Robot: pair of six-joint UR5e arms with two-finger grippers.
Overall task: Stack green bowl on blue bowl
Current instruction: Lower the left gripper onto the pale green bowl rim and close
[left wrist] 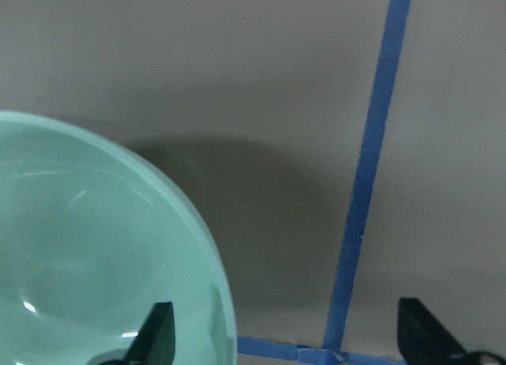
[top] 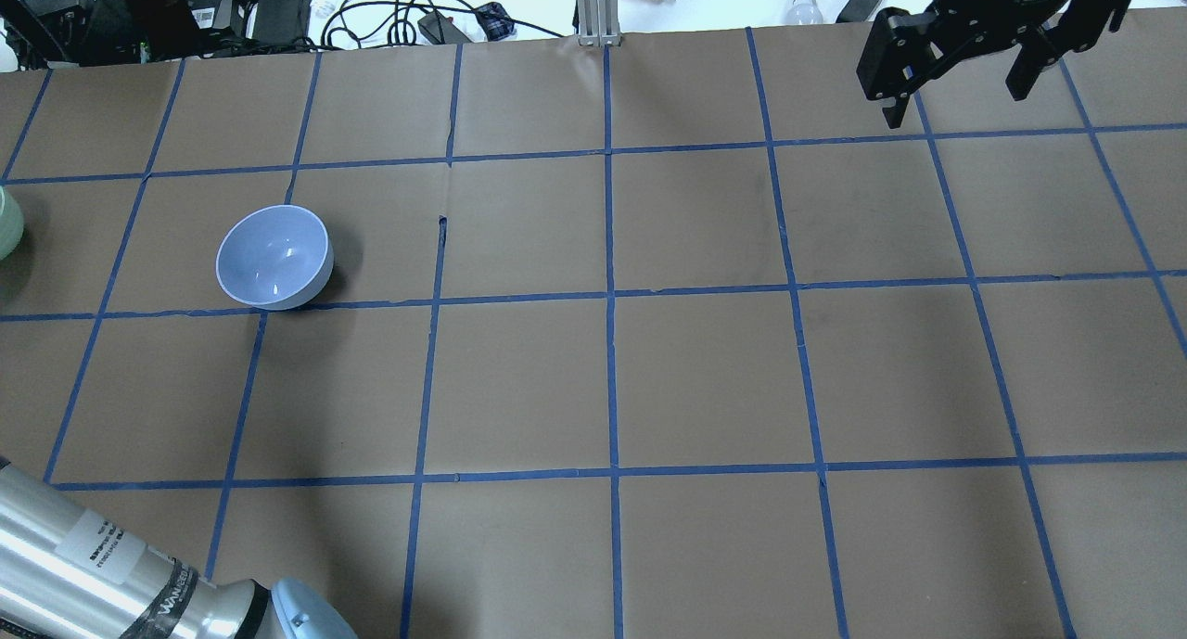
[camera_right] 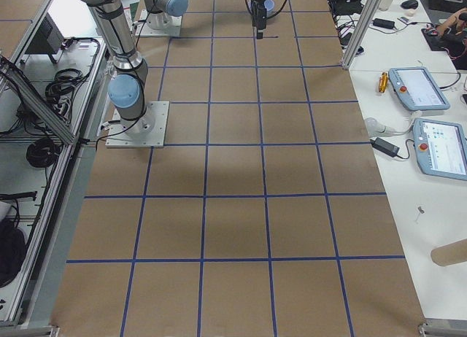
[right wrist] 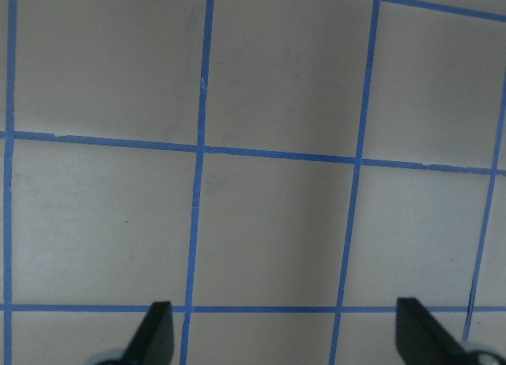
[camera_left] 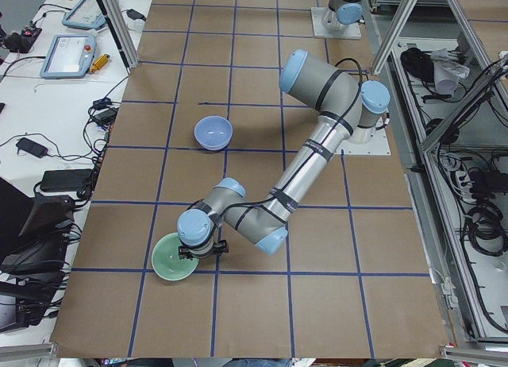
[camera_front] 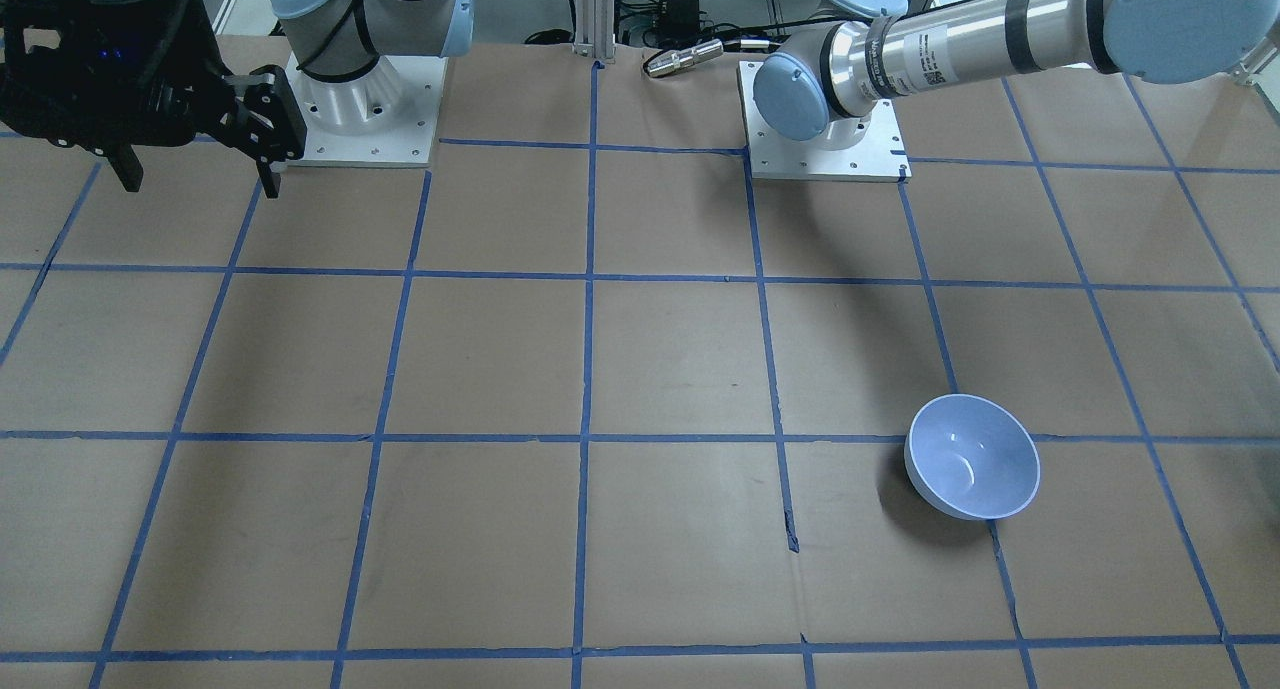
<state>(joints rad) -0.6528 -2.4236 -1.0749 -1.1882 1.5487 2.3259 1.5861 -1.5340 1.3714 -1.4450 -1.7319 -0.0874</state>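
I expect the green bowl [left wrist: 103, 250] to sink inside and nest when I lower it, because the blue bowl's wide, round opening [camera_front: 973, 455] is open and empty.
The green bowl [left wrist: 87, 254] stands upright near the table's left end; it also shows in the exterior left view [camera_left: 173, 260] and as a sliver in the overhead view [top: 7, 222]. My left gripper [left wrist: 288, 341] is open just above its rim: one fingertip [left wrist: 156, 333] is over the inside, the other over the table. The blue bowl [top: 274, 256] stands upright and empty, about two grid squares away [camera_left: 213, 132], and shows in the front view [camera_front: 972, 456]. My right gripper [top: 955, 96] is open and empty, high over the far right of the table [right wrist: 285, 333].
The table is brown paper [top: 612, 379] with a grid of blue tape. Cables and power bricks [top: 278, 8] lie past its far edge. The two arm bases [camera_front: 360, 109] stand on white plates on the robot's side. Tablets [camera_right: 419, 89] lie on a side bench.
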